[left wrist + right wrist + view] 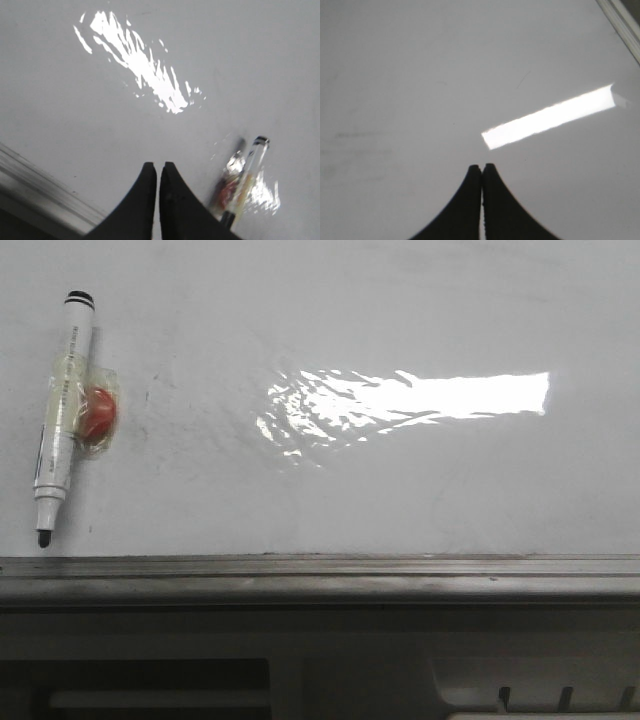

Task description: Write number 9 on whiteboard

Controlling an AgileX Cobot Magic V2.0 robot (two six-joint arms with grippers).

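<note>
The marker [67,380] lies at a slant next to my closed left gripper. I should open the gripper, turn it to straddle the marker and grab the marker's body [54,462] close to the marker's tip.
The whiteboard [400,480] lies flat, glossy white-grey, with a bright light reflection. No number 9 shows on it. A white marker [65,410] with a black cap end and black tip lies at the left, a red piece taped to its side [98,413]. It also shows in the left wrist view [245,185], just beside my left gripper [158,166], which is shut and empty above the board. My right gripper [482,167] is shut and empty above bare board near the reflection. Neither gripper shows in the front view.
A grey metal rail [320,575] runs along the board's near edge; it also shows in the left wrist view [45,187] [622,22]. Faint smudges mark the board [355,135].
</note>
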